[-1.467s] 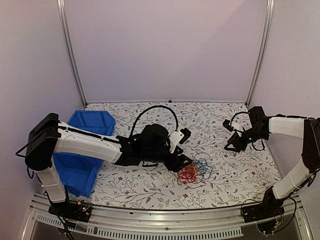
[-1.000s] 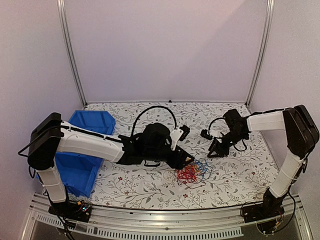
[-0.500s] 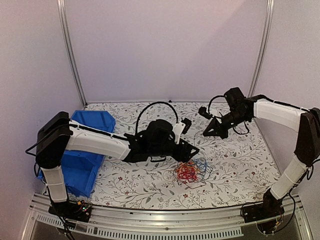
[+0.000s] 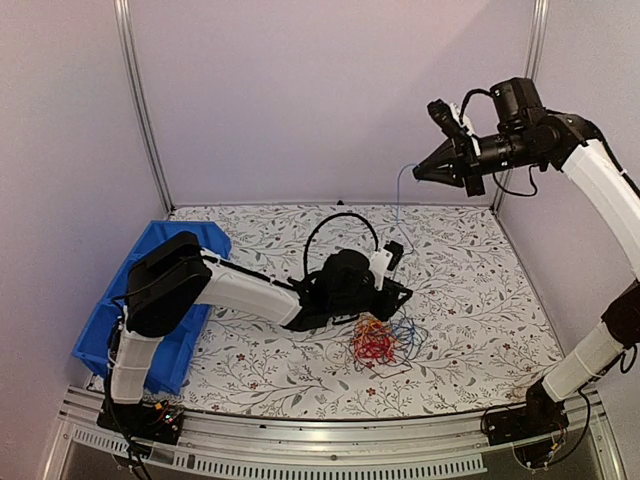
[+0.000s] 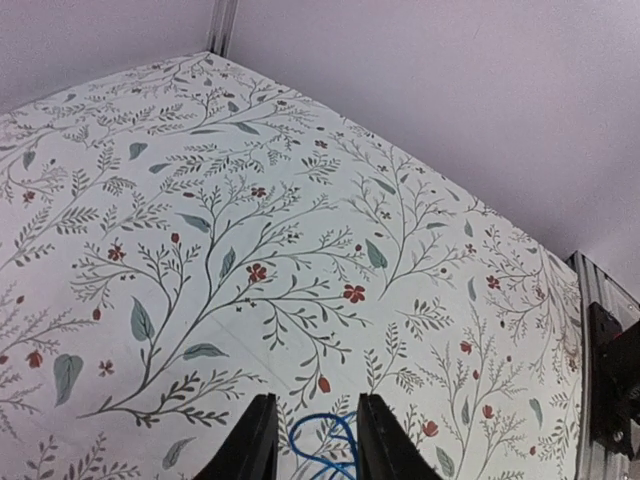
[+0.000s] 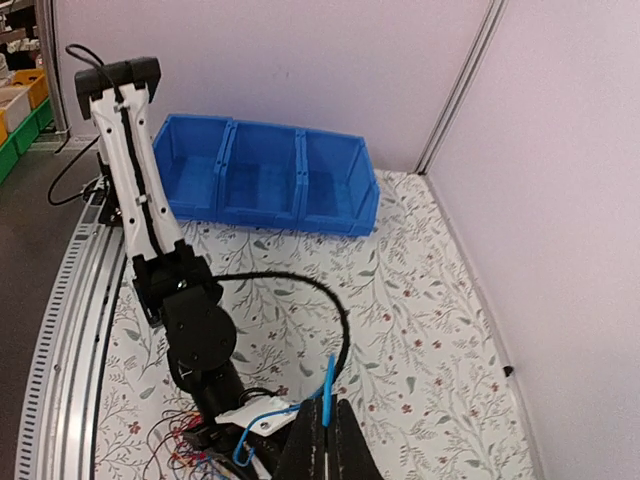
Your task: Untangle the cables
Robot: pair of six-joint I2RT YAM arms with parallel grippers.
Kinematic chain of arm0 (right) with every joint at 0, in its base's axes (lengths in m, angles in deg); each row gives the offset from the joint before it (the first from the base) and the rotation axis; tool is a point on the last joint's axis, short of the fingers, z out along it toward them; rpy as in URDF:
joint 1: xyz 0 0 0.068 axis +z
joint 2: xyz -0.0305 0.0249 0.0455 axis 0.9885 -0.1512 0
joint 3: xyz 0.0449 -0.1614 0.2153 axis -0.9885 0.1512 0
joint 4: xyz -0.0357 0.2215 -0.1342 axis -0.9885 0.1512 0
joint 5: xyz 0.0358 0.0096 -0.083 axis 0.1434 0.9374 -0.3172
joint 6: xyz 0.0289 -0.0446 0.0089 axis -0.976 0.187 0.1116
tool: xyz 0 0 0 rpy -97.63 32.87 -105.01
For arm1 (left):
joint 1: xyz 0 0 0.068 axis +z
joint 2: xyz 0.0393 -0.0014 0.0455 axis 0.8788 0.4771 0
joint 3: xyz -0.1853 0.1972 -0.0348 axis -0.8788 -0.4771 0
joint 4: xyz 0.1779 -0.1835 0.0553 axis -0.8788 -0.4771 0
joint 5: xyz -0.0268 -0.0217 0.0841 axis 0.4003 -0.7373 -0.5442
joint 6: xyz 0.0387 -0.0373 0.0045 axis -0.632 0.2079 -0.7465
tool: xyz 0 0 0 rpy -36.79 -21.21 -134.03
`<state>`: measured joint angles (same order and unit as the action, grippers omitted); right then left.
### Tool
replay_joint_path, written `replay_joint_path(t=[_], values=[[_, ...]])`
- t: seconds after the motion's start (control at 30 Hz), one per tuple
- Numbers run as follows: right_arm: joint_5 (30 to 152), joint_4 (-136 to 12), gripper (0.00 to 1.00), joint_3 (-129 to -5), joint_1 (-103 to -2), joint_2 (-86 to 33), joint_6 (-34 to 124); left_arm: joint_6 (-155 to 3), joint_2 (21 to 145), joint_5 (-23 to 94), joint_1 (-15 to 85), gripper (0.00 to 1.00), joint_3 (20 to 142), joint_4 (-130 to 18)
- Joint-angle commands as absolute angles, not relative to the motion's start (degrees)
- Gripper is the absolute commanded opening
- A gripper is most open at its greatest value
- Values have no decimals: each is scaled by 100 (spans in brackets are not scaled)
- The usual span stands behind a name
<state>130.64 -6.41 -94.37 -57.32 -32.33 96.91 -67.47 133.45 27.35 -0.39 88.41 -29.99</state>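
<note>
I should lower the blue cable (image 4: pixel 398 195) to my left gripper, because my right gripper is holding it up high and the blue bin (image 4: pixel 168 358) is far across from my right gripper.
The cables (image 4: pixel 378 342) lie as a small red, yellow and blue clump on the floral table (image 4: pixel 470 330). My left gripper (image 4: pixel 400 294) sits low at the clump's far edge. In the left wrist view its gripper (image 5: pixel 315 440) has its fingers a little apart, and a blue cable loop (image 5: pixel 322 447) lies loose on the cloth between them. My right gripper (image 4: pixel 418 172) is raised high at the back right, shut on a thin blue cable (image 4: pixel 399 195) that hangs down from it. In the right wrist view that gripper (image 6: pixel 322 412) pinches the blue cable (image 6: pixel 328 378), which trails down to the clump (image 6: pixel 178 440).
A blue bin (image 4: pixel 150 310) with three compartments (image 6: pixel 265 175) stands at the table's left side. Metal frame posts (image 4: pixel 520 100) and pale walls close in the back and sides. The left arm's black hose (image 4: pixel 345 222) arches over its wrist.
My right arm has swung from low over the table to high at the back right, shut, pulling a blue cable up. The left gripper slid to the clump's far side and narrowed its jaws.
</note>
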Motion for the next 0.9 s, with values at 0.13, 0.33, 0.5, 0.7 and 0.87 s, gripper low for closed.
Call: replay_joint_path(t=[0.13, 0.33, 0.5, 0.7, 0.87], values=[[14592, -684, 0, -12172, -7040, -3406, 9138, -6412, 13946, 3511, 93, 11, 8650, -2689], [14772, -1171, 0, -12866, -7486, -3473, 8541, -6320, 13811, 3453, 95, 3, 8128, -2592], [14655, -1336, 0, -12378, -7620, -3423, 8393, -6381, 13498, 3348, 124, 5, 7840, -2603], [14073, -2149, 0, -10647, -7621, -2954, 8352, -6489, 12759, 3328, 138, 34, 7448, -2564], [13930, -2600, 0, -9374, -7621, -2652, 8282, -6447, 11894, 3049, 99, 52, 6917, -2271]])
